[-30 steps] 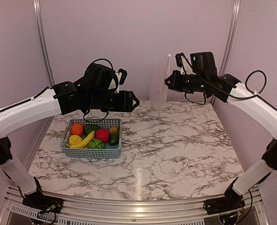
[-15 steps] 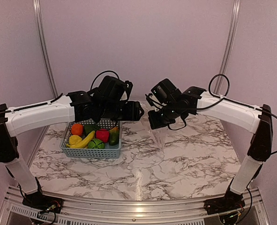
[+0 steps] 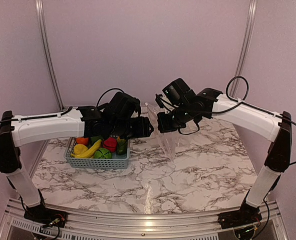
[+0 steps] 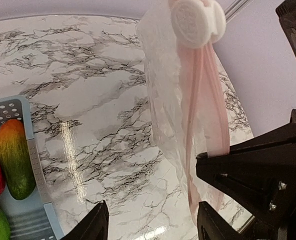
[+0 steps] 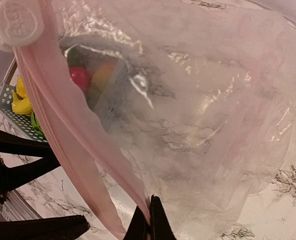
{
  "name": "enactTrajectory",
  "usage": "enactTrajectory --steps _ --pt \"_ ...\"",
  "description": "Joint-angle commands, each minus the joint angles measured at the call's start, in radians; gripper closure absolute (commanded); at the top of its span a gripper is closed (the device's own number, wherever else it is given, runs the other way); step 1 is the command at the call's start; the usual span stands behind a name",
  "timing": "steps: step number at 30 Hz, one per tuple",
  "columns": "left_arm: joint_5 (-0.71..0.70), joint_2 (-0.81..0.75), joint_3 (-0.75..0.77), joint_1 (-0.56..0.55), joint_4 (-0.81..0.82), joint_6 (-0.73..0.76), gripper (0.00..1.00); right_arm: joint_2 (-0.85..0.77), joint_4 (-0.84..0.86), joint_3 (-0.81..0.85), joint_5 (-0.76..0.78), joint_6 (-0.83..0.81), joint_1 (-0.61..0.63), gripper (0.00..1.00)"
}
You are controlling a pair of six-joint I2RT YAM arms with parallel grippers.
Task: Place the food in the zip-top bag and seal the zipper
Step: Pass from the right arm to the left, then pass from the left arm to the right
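Note:
The zipper strips (image 5: 100, 175) run close together at my right gripper, so my left gripper should steady the strip beside it while my right gripper takes the other (image 5: 130, 186) anew.
The clear zip-top bag (image 3: 169, 141) hangs from my right gripper (image 3: 161, 127) above the table's middle. In the right wrist view the gripper (image 5: 150, 216) is shut on the pinkish zipper (image 5: 62, 125) strip at the bag's mouth; a white slider (image 5: 16, 22) sits at the strip's end. My left gripper (image 3: 148, 129) is open and empty just left of the bag. In the left wrist view (image 4: 153, 225) the bag (image 4: 173, 105) and zipper (image 4: 204, 100) hang ahead, untouched. The food, orange (image 3: 81, 141), banana (image 3: 90, 149), apple (image 3: 109, 144) and mango (image 3: 121, 145), lies in the basket.
The grey-blue perforated basket (image 3: 98, 162) stands at the left of the marble table, under the left arm; its corner shows in the left wrist view (image 4: 35, 165). Metal frame posts stand at the back corners.
My right arm has swung down and left from the back, bringing the hanging bag to the table's middle. My left gripper has reached right, close to the bag.

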Motion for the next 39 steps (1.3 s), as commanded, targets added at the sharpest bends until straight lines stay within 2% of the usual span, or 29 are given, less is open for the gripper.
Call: enactTrajectory --steps 1,7,12,15,19,21,22,29,39 --pt "0.019 -0.002 -0.010 -0.004 0.050 -0.027 0.39 -0.022 0.020 0.039 -0.024 0.033 0.000 1.00" --pt "0.038 0.038 0.002 -0.003 0.096 -0.030 0.43 -0.014 0.007 0.053 -0.065 0.035 0.000 1.00" --pt "0.047 0.092 0.032 -0.003 0.099 -0.045 0.54 -0.043 -0.004 0.047 -0.050 0.050 0.000 1.00" --pt "0.023 0.103 0.022 -0.003 0.104 -0.068 0.70 -0.051 -0.070 0.093 0.012 0.048 0.000 1.00" --pt "-0.040 0.078 -0.018 -0.004 0.096 -0.115 0.99 -0.052 -0.208 0.175 0.127 0.044 0.000 1.00" --pt "-0.065 0.060 -0.030 -0.004 0.102 -0.141 1.00 -0.057 -0.254 0.189 0.176 0.048 0.000 1.00" --pt "-0.065 0.054 -0.032 -0.005 0.111 -0.147 1.00 -0.063 -0.257 0.178 0.186 0.053 0.000 0.95" --pt "-0.017 0.042 -0.035 -0.007 0.192 -0.180 1.00 -0.089 -0.132 0.040 0.126 0.081 0.000 0.74" --pt "0.000 0.013 -0.042 -0.007 0.222 -0.235 1.00 -0.146 0.016 0.013 0.074 0.065 0.040 0.51"
